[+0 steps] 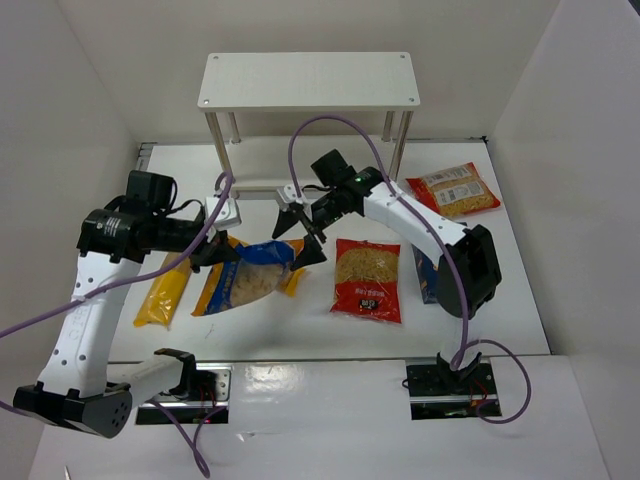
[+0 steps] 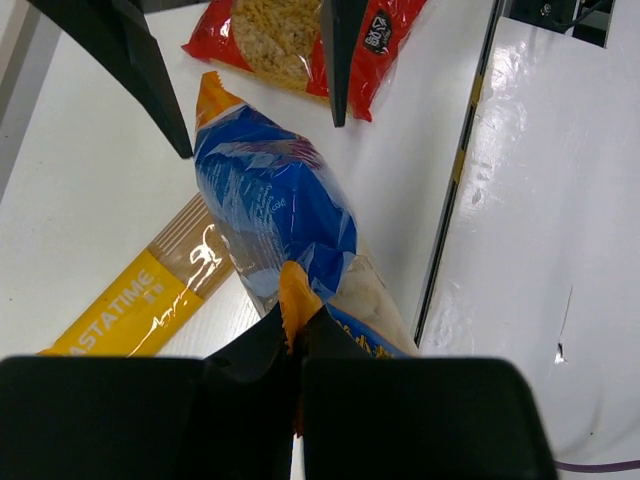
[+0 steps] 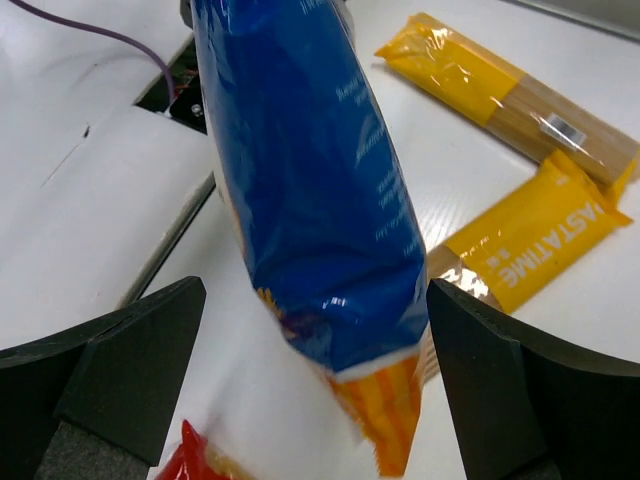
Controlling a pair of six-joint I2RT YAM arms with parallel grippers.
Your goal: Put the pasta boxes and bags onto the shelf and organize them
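The blue-and-orange pasta bag [image 1: 250, 281] will bunch up into a narrow neck when I carry it, because the blue film [image 1: 268, 252] looks wrinkled and loose next to the bag's window.
My left gripper [image 1: 207, 256] is shut on the orange end seam of the blue-and-orange pasta bag [image 1: 258, 277], which it holds off the table; the pinch shows in the left wrist view [image 2: 292, 312]. My right gripper [image 1: 298, 236] is open, and its two fingers straddle the bag's other end [image 3: 310, 170] without touching it. One red windowed bag [image 1: 367, 279] lies at centre right and the other [image 1: 453, 190] at the back right. Yellow spaghetti packets [image 1: 163, 291] lie to the left. The dark blue box [image 1: 424, 276] is mostly hidden by my right arm. The white shelf [image 1: 308, 80] stands at the back.
White walls close in the table on the left, the right and the back. The shelf's silver legs [image 1: 233, 135] stand just behind my grippers. One yellow packet [image 3: 500, 90] lies on the table under the held bag, and the other to its left. The arm bases and cables sit at the near edge.
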